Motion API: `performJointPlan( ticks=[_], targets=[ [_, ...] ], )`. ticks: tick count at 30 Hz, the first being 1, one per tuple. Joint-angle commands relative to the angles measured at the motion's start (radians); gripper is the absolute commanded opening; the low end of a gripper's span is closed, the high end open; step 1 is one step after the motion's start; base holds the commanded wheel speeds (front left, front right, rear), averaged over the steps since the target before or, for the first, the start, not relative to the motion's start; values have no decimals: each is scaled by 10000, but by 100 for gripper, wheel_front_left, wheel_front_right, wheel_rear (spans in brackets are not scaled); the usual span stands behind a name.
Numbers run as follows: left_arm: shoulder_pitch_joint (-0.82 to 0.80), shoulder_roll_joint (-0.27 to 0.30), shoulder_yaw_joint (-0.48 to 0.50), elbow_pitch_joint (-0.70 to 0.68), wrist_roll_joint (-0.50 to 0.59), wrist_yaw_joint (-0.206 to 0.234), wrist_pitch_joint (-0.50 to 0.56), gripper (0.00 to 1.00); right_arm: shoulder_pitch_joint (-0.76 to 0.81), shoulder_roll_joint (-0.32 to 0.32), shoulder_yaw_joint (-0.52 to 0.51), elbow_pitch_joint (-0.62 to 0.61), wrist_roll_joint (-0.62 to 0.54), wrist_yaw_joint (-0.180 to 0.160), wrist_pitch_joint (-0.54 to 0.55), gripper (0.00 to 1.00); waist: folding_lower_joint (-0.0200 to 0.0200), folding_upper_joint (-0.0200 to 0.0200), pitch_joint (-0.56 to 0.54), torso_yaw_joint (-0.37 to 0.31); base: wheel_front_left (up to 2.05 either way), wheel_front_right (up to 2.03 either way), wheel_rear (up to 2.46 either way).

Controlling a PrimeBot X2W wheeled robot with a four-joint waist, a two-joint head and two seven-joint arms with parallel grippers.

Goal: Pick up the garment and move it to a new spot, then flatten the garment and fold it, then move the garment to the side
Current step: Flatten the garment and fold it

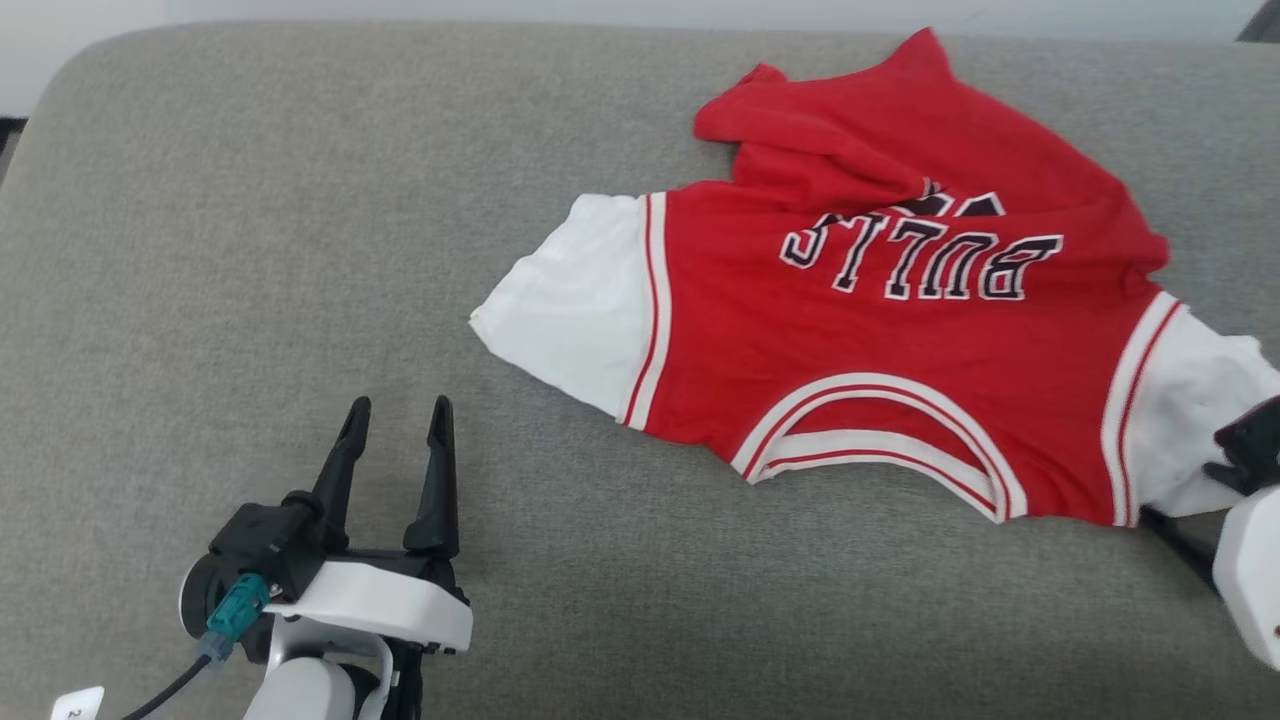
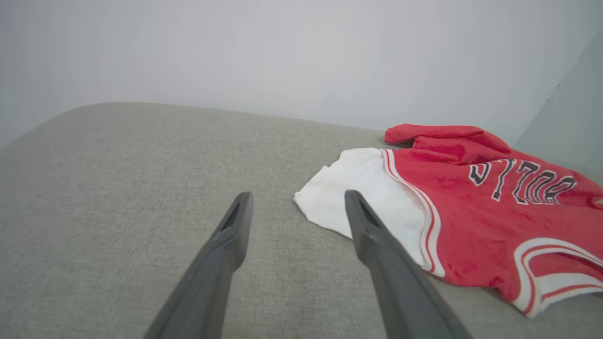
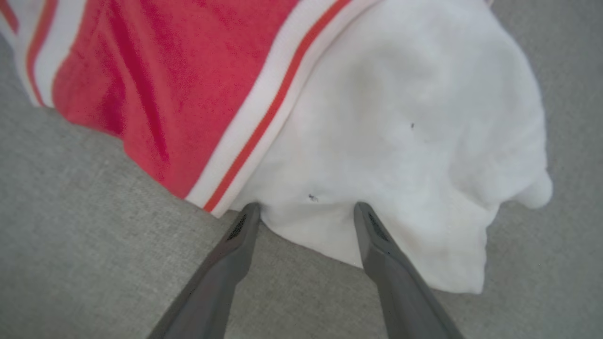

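Note:
Print shows from the garment's fold (image 1: 954, 205) past the lettering, so I expect the garment to open out flat and show a hidden number when I pull its sleeves.
The garment (image 1: 850, 340) is a red jersey with white sleeves lying spread on a grey cushion, neckline toward me and its black-and-white lettering upside down. Its far hem is bunched and folded over. My left gripper (image 1: 400, 408) stands open over bare cushion, a short way left of the near white sleeve (image 2: 358, 197); in its wrist view the left gripper (image 2: 297, 195) has nothing between its fingers. My right gripper (image 3: 306, 207) is open, its tips at the edge of the other white sleeve (image 3: 400, 132), with the sleeve's near edge lying between them.
The grey fabric cushion (image 1: 300, 250) fills the work area, with a rounded far-left corner and a pale wall (image 2: 282, 47) behind it. My right arm's white casing (image 1: 1250, 570) sits at the right edge, beside the sleeve.

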Motion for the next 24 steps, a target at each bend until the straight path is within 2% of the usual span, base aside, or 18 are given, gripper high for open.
performJointPlan(
  ticks=[1, 7, 8, 9, 10, 11, 14, 17, 19, 24],
  targets=[
    [38, -73, 134, -81, 149, -84, -43, 100, -75, -29, 64, 206, -69, -42, 142, 100, 0, -1, 140, 138, 0, 0, 0],
    [53, -532, 830, -159, 935, -688, -44, 100, -260, 177, 389, 955, -6, -71, 897, 100, 0, -1, 420, 205, 0, 0, 0],
    [-10, -557, 878, -143, 1075, -789, -45, 100, -298, 264, 403, 1071, 48, -87, 998, 76, 0, -1, 450, 193, 0, 0, 0],
    [-95, -532, 909, -115, 1230, -892, -45, 100, -311, 333, 445, 1146, 81, -95, 1110, 36, 0, -1, 487, 169, 0, 0, 0],
    [-203, -511, 921, -84, 1330, -1003, -46, 100, -344, 398, 456, 1194, 136, -95, 1151, 27, 0, -1, 517, 144, 0, 0, 0],
    [-328, -453, 895, -21, 1373, -1129, -46, 100, -394, 457, 442, 1224, 188, -95, 1201, 0, 0, -1, 557, 107, 0, 0, 0],
    [-865, 28, 400, 342, 1709, -1510, -18, 100, -414, 510, 473, 1235, 167, -53, 1268, 0, 0, -1, 638, 22, 0, 0, 0],
    [-1790, 740, -413, 542, 1779, -1725, 555, 100, -512, 581, 428, 1083, 98, -46, 1347, 0, 0, -1, 757, -101, 0, 0, 0],
    [-2398, 1354, -1277, 594, 1364, -1776, 1394, 100, -611, 620, 392, 936, 4, -46, 1360, 0, 0, -1, 839, -219, 0, 0, 0],
    [-4207, 3021, -3809, 445, -1144, -1766, 4635, 100, -854, 743, 230, 546, -230, -46, 1339, 0, 0, -1, 1037, -462, 0, 0, 0]
  ],
)
